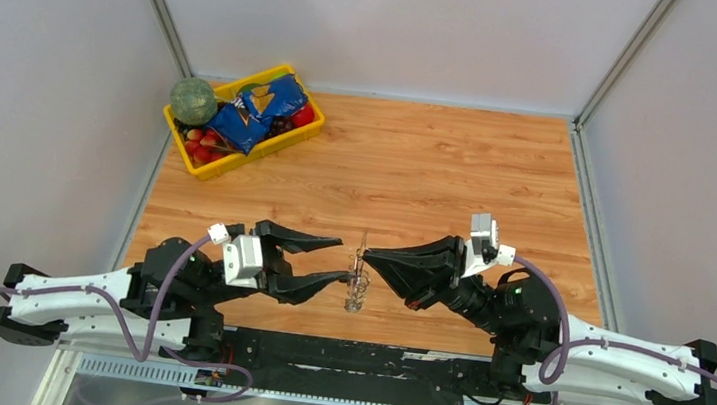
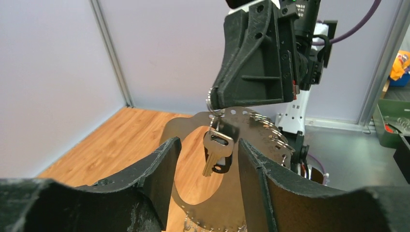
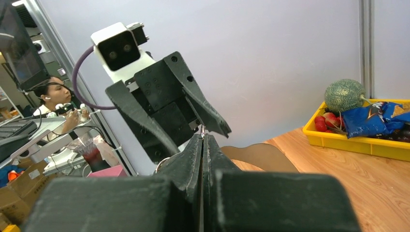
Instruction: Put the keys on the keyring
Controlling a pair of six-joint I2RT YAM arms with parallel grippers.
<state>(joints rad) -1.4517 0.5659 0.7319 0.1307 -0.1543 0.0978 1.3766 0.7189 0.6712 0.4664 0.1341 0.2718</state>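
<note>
The silvery key point(image 2: 217, 151) hangs in line with my left gripper's open gap. I should go on moving that gripper toward the keys point(image 2: 223, 166) until its fingers can close on them.
My right gripper point(image 1: 365, 254) is shut on the top edge of the keyring point(image 1: 357, 288), a thin oval loop hanging upright at the table's near middle. In the left wrist view the keyring point(image 2: 186, 126) looks brownish, with small metal rings point(image 2: 271, 129) along its rim. A silvery key point(image 2: 215, 151) and a black-headed key point(image 2: 225, 165) dangle from a small ring under the right gripper's tip point(image 2: 215, 104). My left gripper point(image 2: 208, 144) is open. Its fingers point(image 2: 167, 164) stand on either side of the dangling keys and touch neither. From above, the left gripper point(image 1: 342, 260) faces the keyring from the left.
A yellow bin point(image 1: 199, 168) at the far left of the table holds a green melon point(image 1: 192, 101), a blue bag point(image 1: 258, 112) and red fruit. Grey walls close in the wooden table point(image 1: 458, 173) on three sides.
</note>
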